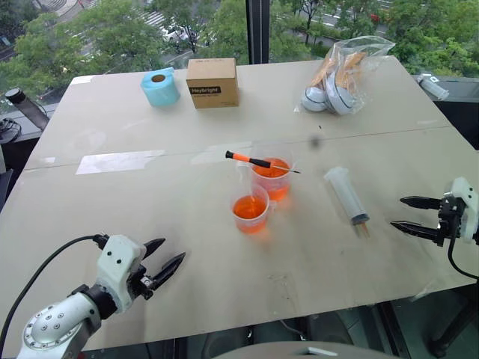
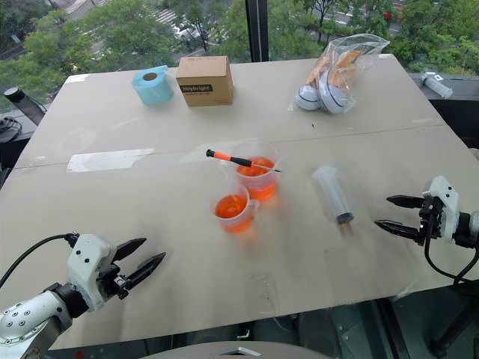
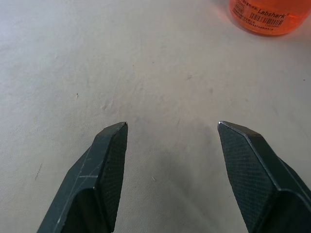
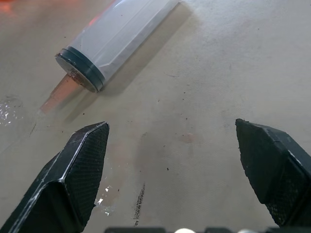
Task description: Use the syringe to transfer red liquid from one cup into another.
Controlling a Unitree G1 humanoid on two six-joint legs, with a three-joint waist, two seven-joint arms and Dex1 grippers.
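Note:
The clear syringe's plunger [image 1: 336, 173] will move only a little way out of the syringe's body when I pull, because the dark green seal [image 1: 360, 219] fills the body's whole width and grips its inside.
The clear syringe [image 1: 346, 194] lies flat on the table right of centre, its narrow tip toward the front edge. Two clear cups stand mid-table: the taller cup [image 1: 271, 176] behind, the shorter handled cup [image 1: 251, 210] in front, each holding red liquid [image 1: 249, 207]. A thin orange-and-black screwdriver [image 1: 258, 161] rests across the taller cup's rim. My right gripper [image 1: 400, 213] is open and empty, a short way right of the syringe's tip [image 4: 58, 94]. My left gripper [image 1: 166, 256] is open and empty near the front left, well short of the handled cup [image 3: 268, 17].
At the far side stand a blue tape roll [image 1: 160, 87], a cardboard box [image 1: 212, 82] and a plastic bag of items [image 1: 340, 77]. A seam [image 1: 150, 153] crosses the table behind the cups. The table's right edge [image 1: 464, 161] runs close behind my right gripper.

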